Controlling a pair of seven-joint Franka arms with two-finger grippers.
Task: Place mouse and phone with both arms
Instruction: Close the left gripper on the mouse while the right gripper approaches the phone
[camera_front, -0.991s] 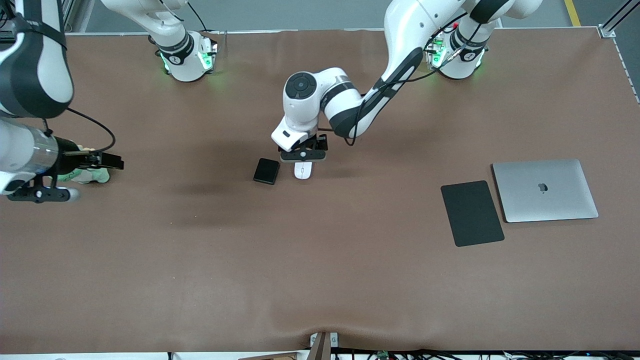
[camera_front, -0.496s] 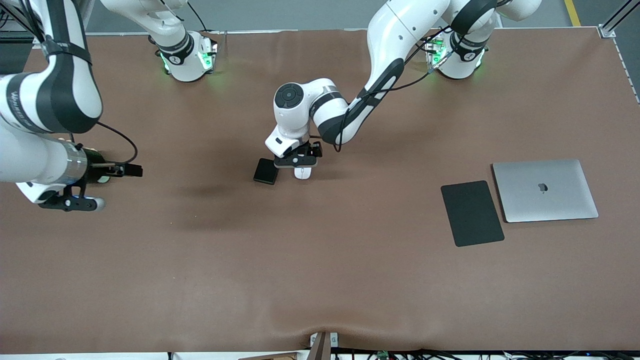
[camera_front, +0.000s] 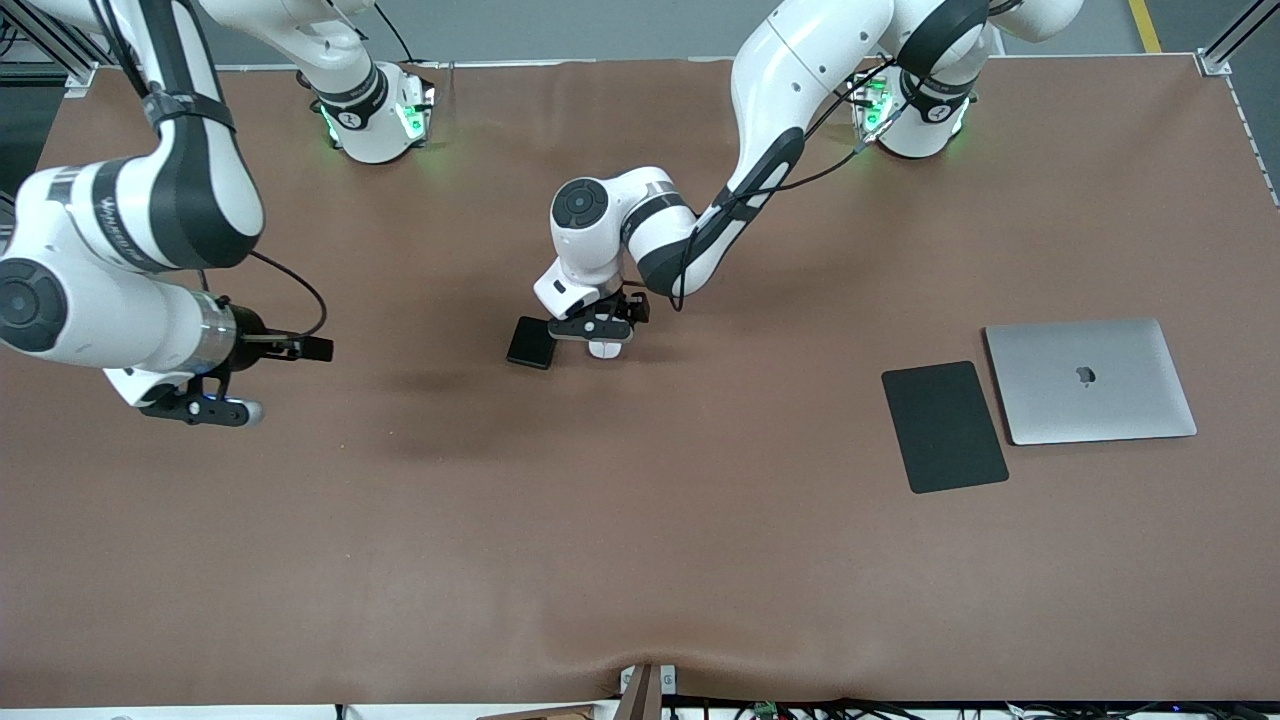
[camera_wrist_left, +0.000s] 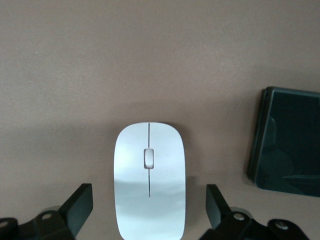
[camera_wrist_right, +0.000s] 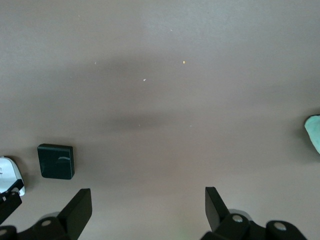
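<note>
I expect the white mouse (camera_front: 605, 349) to come free right away and move alone when I lift and carry it, because the smooth front edge (camera_wrist_left: 149, 124) of the mouse looks cordless.
The white mouse (camera_front: 604, 350) lies mid-table, with the black phone (camera_front: 532, 342) beside it toward the right arm's end. My left gripper (camera_front: 598, 335) is low over the mouse and open. In the left wrist view the mouse (camera_wrist_left: 149, 180) lies between the fingers (camera_wrist_left: 77, 207), which stand apart from it, and the phone (camera_wrist_left: 287, 142) lies to one side. My right gripper (camera_front: 200, 410) is open and empty over bare table near the right arm's end. The right wrist view shows its gripper (camera_wrist_right: 148, 210), the phone (camera_wrist_right: 56, 161) and the edge of the mouse (camera_wrist_right: 9, 175).
A flat black mat (camera_front: 943, 426) and a closed silver laptop (camera_front: 1090, 380) lie side by side toward the left arm's end. A pale green thing (camera_wrist_right: 314, 132) shows at the edge of the right wrist view. The brown table cover (camera_front: 640, 540) is bare nearer the front camera.
My left gripper has come down closer over the mouse, which now shows less. My right arm has swung in from the table's end toward the middle.
</note>
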